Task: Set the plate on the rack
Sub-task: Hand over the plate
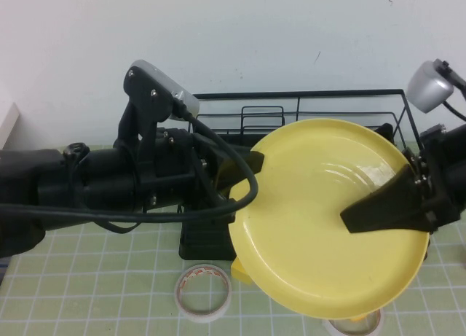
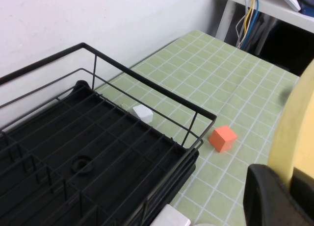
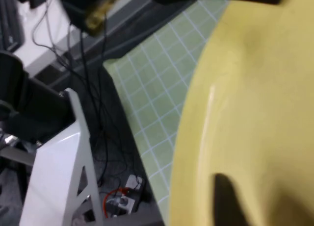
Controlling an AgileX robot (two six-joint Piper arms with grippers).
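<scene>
My left gripper should open and back away from the plate's rim, which it holds opposite my right gripper, before my right gripper lowers the plate behind the wire loops.
The pale-yellow plate is held tilted in the air in front of the black wire rack, partly over its front edge. My left gripper is shut on the plate's left rim; in the left wrist view the rim runs between its fingers. My right gripper is shut on the plate's right side, with one finger lying across the plate's face and the other hidden behind it. The rack's tray base holds nothing in the left wrist view.
A white tape roll lies on the green grid mat in front, and another shows below the plate. A small yellow cube sits under the plate's left edge. An orange cube and a white cube lie beside the rack.
</scene>
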